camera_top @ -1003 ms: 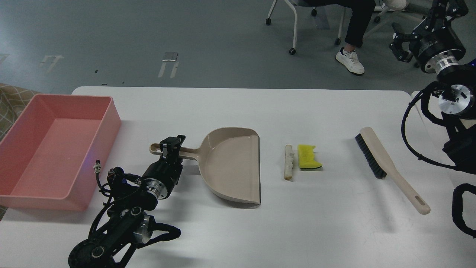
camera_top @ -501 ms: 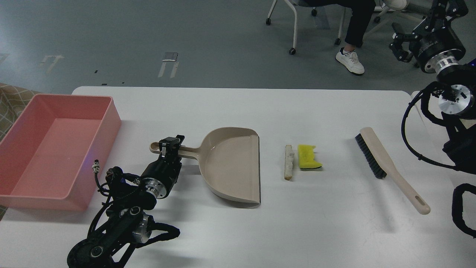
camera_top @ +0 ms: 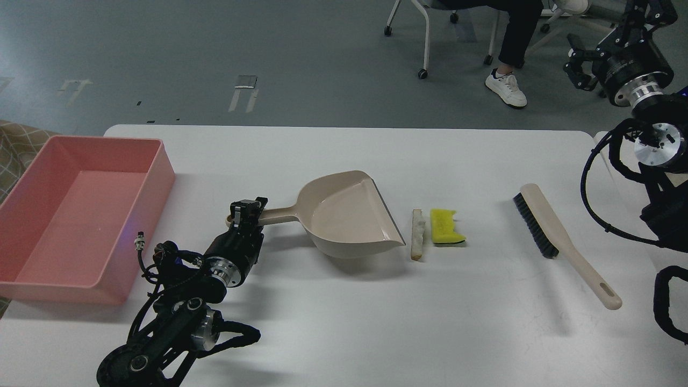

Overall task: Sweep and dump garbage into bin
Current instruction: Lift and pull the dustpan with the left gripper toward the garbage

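Note:
My gripper will make the yellow sponge (camera_top: 446, 226) push the off-white strip (camera_top: 417, 235) ahead of it when I sweep, because the strip lies between the sponge and the dustpan.
My left gripper (camera_top: 245, 210) is shut on the handle of the beige dustpan (camera_top: 349, 212) and holds it lifted and tilted, its open lip pointing right, close to the garbage. The garbage lies on the white table (camera_top: 344, 322): an off-white crusty strip (camera_top: 416, 234) and, just right of it, a yellow sponge piece (camera_top: 445, 226) with a dark underside. The pink bin (camera_top: 32, 269) sits at the table's left edge and looks empty. My right gripper (camera_top: 579, 67) is raised off the table at the far upper right, its fingers spread apart and empty.
A beige brush with black bristles (camera_top: 559, 237) lies diagonally on the table right of the sponge. A seated person's leg and white shoe (camera_top: 506, 87) and a wheeled chair are beyond the table's far edge. My right arm's cables hang at the right edge.
My left gripper has lifted and tipped the dustpan, which lay flat before. Its pan has swung up and its lip has moved right, toward the off-white strip. The right arm has barely moved.

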### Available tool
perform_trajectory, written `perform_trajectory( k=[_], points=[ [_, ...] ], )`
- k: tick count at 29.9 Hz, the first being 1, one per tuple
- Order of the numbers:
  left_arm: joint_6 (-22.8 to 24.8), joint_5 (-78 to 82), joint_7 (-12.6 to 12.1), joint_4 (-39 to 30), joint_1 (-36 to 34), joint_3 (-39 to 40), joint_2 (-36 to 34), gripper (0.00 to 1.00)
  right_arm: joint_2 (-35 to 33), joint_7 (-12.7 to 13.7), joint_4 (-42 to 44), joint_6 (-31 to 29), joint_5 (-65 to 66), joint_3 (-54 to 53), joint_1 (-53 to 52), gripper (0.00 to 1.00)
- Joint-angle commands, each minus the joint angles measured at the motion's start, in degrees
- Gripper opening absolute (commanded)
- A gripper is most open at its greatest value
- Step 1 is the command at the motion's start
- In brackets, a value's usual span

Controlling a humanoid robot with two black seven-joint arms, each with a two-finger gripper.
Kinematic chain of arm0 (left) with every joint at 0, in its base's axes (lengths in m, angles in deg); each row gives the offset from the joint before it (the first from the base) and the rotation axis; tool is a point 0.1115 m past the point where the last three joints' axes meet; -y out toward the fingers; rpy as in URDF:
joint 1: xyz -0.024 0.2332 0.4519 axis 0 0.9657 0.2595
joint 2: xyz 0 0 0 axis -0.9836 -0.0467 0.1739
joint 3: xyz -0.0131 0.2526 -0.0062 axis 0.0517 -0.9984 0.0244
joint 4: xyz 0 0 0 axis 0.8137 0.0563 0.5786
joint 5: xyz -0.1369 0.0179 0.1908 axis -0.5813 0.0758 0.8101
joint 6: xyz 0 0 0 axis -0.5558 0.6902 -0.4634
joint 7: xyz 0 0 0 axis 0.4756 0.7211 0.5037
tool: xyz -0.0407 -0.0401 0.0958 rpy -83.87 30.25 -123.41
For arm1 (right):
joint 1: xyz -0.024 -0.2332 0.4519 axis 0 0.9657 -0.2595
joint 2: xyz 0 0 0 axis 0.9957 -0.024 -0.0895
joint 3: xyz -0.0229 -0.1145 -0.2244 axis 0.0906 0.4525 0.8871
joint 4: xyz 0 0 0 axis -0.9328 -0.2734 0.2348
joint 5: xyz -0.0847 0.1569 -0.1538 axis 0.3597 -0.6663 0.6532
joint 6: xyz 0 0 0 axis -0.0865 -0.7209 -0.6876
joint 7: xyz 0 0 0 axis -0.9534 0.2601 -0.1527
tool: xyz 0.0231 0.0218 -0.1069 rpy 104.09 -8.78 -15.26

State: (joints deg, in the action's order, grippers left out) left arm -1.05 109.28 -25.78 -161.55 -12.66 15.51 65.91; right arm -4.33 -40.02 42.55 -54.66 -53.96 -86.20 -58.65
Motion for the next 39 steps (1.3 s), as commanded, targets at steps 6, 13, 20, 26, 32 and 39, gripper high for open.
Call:
perform_trajectory(
  k=[6, 13, 20, 26, 32, 39],
  points=[
    [0.44, 0.17, 0.70, -0.51, -0.71, 0.02, -1.22, 0.01, -0.08, -0.09, 0.09, -0.06, 0.00, 0.01, 0.51, 1.00],
    [4.13, 0.26, 0.96, -5.95, -1.23, 0.37, -3.86, 0.00, -0.08, -0.09, 0.00, 0.02, 0.00, -0.08, 0.51, 1.00],
    [6.86, 0.52, 2.28, -6.84, -3.87, -0.59, -9.04, 0.00, -0.61, -0.09, -0.08, -0.06, 0.00, -0.43, 0.51, 1.00],
    [7.65, 2.10, 4.56, -6.13, -4.75, -0.86, -14.67, 0.00, -2.19, -0.09, -0.35, -0.15, 0.18, -0.08, 0.51, 1.00],
    [8.00, 7.45, 5.62, -4.99, -4.75, -3.14, -15.73, 0.00, -3.33, -0.09, -3.86, -0.15, 0.61, 0.71, 1.92, 1.00],
    [7.83, 13.26, 6.32, -3.76, -4.13, -4.20, -11.69, 0.00, -10.09, -0.09, -9.22, -0.15, 1.06, 11.50, 2.10, 1.00]
  ],
)
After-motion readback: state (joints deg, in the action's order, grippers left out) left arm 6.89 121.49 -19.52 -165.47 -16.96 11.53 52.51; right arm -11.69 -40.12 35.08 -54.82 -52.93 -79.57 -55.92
